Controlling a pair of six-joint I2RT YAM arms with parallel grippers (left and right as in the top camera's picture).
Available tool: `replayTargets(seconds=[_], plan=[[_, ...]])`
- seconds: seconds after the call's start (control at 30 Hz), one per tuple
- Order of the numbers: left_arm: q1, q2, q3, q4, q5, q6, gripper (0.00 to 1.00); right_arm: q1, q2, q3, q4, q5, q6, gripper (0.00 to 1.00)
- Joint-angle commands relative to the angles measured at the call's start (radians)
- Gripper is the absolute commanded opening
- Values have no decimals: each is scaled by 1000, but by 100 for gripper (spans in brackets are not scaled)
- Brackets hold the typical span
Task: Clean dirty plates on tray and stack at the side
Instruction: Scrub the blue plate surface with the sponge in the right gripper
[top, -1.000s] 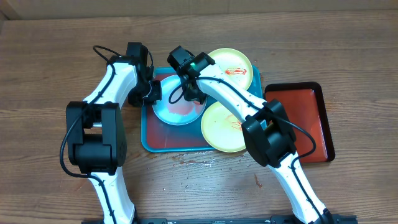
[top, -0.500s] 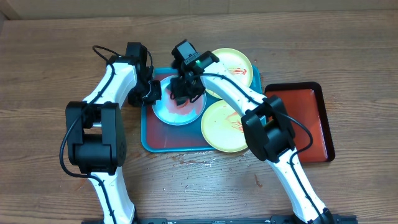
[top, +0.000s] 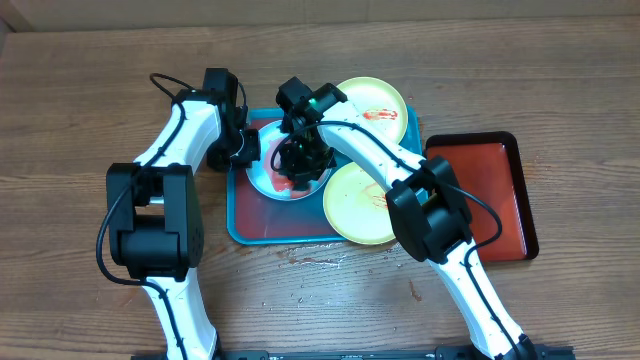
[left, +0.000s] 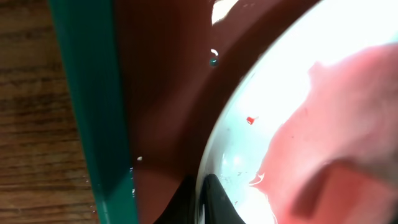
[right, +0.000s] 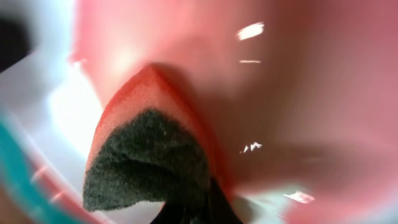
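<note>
The blue plate (top: 270, 158) is to be moved off the blue-rimmed tray, so the robot's right gripper should lift the sponge out of the way before the left gripper carries the plate to the left.
A light blue plate (top: 262, 172) smeared with red lies at the left of the teal-rimmed tray (top: 236, 222). My left gripper (top: 247, 152) is shut on the plate's left rim; the left wrist view shows that rim (left: 219, 149) pinched between the dark jaws (left: 202, 202). My right gripper (top: 300, 165) is shut on a red sponge with a dark scouring face (right: 149, 155), pressed onto the blue plate (right: 53, 106). Two pale yellow-green plates with red smears sit on the tray's right side, one far (top: 372, 104), one near (top: 355, 205).
A smaller black-rimmed red tray (top: 500, 190) lies on the wooden table right of the teal tray. Small red sauce spots (top: 312, 262) mark the wood just in front of the teal tray. The teal rim (left: 93, 112) runs beside the left jaws.
The right gripper has swept the sponge across the blue plate, first left, then toward the near side. The left gripper has held the rim still.
</note>
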Motion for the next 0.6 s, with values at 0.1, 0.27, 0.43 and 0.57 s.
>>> replayTargets(seconds=[0.1,0.27,0.43,0.57], plan=[[-6,37,0,0,-39,5,4,-18,14,-7,29,522,152,4],[-6,37,0,0,-39,5,4,-8,14,-8,123,524,184,4],[-6,37,0,-2,-39,5,4,2,14,-16,294,369,200,4],[-6,37,0,-3,-39,5,4,2,15,-45,406,179,199,4]])
